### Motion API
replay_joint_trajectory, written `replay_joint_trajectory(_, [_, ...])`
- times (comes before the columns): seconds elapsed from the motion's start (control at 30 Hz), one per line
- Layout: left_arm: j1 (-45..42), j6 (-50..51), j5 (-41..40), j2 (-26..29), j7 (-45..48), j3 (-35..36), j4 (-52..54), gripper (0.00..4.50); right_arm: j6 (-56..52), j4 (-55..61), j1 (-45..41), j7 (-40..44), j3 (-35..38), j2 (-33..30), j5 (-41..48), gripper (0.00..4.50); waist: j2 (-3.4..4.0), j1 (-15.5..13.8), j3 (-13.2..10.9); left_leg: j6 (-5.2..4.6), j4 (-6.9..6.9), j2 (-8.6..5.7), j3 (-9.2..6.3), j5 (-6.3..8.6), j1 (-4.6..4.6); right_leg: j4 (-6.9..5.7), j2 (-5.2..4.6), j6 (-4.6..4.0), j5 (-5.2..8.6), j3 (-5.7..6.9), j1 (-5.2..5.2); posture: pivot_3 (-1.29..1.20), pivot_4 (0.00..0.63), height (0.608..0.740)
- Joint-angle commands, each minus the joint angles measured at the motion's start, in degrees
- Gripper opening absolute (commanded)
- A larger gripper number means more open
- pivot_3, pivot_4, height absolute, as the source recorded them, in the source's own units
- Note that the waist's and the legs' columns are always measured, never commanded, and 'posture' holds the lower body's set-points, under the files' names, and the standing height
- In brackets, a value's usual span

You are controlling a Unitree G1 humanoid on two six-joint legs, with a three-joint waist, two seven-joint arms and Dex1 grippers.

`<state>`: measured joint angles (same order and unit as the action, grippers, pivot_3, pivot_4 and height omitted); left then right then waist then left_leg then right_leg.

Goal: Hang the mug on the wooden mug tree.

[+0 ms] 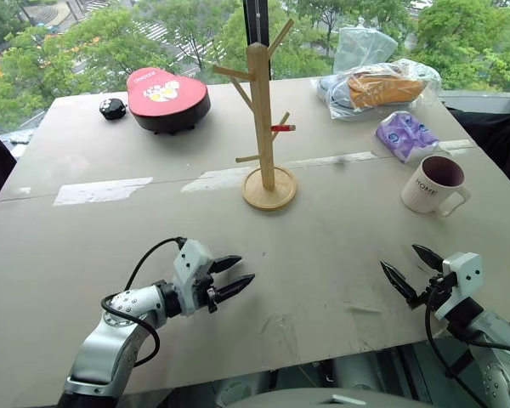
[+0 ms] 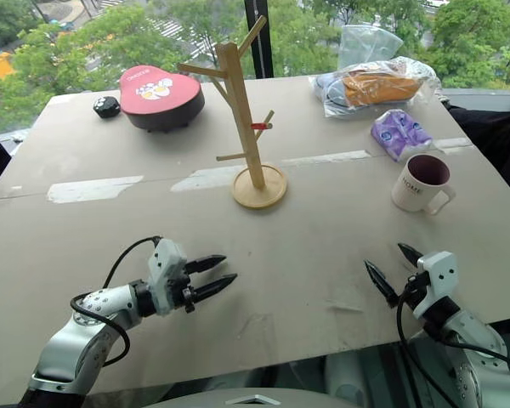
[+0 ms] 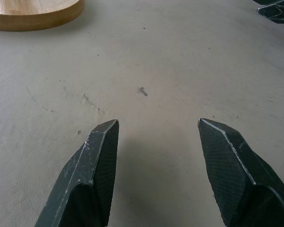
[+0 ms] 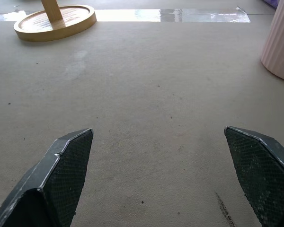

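I expect the cream mug [image 1: 432, 186] to hang tipped with its opening sideways when I put it on the red-tipped peg, because the handle [image 1: 456, 202] loops out from one side of the mug.
The cream mug [image 1: 432, 184] with a maroon inside and "HOME" on its side stands upright on the table's right side, handle toward the near right; its ribbed wall [image 4: 280, 42] shows in the right wrist view. The wooden mug tree [image 1: 264, 119] stands mid-table on a round disc base [image 4: 57, 21], one peg red-tipped, all pegs bare. My left gripper [image 1: 236, 276] hovers open near the front edge, left of centre, pointing right. My right gripper [image 1: 412, 268] is open near the front right, well short of the mug. Both hold nothing.
A red-lidded black round box [image 1: 167, 99] and a small black object [image 1: 112, 108] sit at the back left. Plastic bags with orange and blue contents [image 1: 376, 85] and a purple packet [image 1: 405, 134] lie at the back right. Taped seams [image 1: 102, 190] cross the table.
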<state>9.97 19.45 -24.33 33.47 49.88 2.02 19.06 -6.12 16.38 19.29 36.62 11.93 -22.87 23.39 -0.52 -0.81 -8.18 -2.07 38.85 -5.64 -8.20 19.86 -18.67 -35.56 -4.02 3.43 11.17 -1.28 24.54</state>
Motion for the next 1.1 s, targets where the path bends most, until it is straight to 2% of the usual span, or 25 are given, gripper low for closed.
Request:
replay_joint_trajectory(0.03, [2.71,-2.54,1.63,-1.3,-2.01,-0.47,2.25,2.7,-0.68,0.73,-0.16,2.66,0.4,-1.77,1.98,4.5,0.02,0.07,0.0,0.0,0.0,0.0,0.0,0.0,0.0,0.0,0.0,0.0,0.0,0.0,0.0,0.0,0.15,0.74])
replay_joint_trajectory(0.27, [3.54,-4.89,3.38,-3.29,-4.44,-0.49,1.37,2.7,-1.75,-0.48,-1.08,6.28,0.19,-4.09,3.08,4.5,0.01,-0.1,0.03,-0.01,-0.02,0.03,0.03,0.01,0.0,0.04,-0.04,0.0,0.0,-0.02,-0.01,0.0,0.15,0.74])
replay_joint_trajectory(0.63, [4.33,-5.51,2.78,-3.73,-5.15,-0.09,2.07,2.7,-1.15,-1.85,-2.37,6.72,0.52,-3.93,2.38,4.5,0.01,-0.04,0.03,-0.01,-0.02,0.03,0.03,0.01,0.0,0.04,-0.02,0.0,0.0,-0.02,-0.01,0.0,0.15,0.74])
replay_joint_trajectory(0.83, [1.93,-5.82,0.9,-4.34,-3.78,-0.23,1.66,2.7,-0.2,-4.77,-5.83,-1.06,3.89,-2.08,0.02,4.5,0.02,-0.04,0.02,-0.01,-0.03,0.03,0.04,0.01,0.0,0.04,-0.02,0.0,0.0,-0.02,-0.01,0.0,0.15,0.74])
replay_joint_trajectory(0.97, [-3.22,-3.1,-2.48,-4.55,-1.86,-2.22,5.08,2.7,-2.88,-9.23,-11.77,-12.93,7.59,-0.74,-4.02,4.5,0.02,-0.11,0.02,-0.01,-0.01,-0.02,0.04,0.0,-0.01,0.01,-0.02,0.0,-0.01,-0.01,0.0,0.0,0.15,0.74])
replay_joint_trajectory(1.1, [-9.19,-0.9,-2.43,-4.51,-2.08,-5.04,7.46,2.7,-4.02,-12.41,-17.11,-16.38,10.15,-0.44,-2.79,4.5,0.03,0.01,0.03,0.0,-0.02,-0.02,0.04,0.0,-0.04,0.01,-0.02,-0.01,0.0,-0.04,0.08,0.0,0.15,0.74])
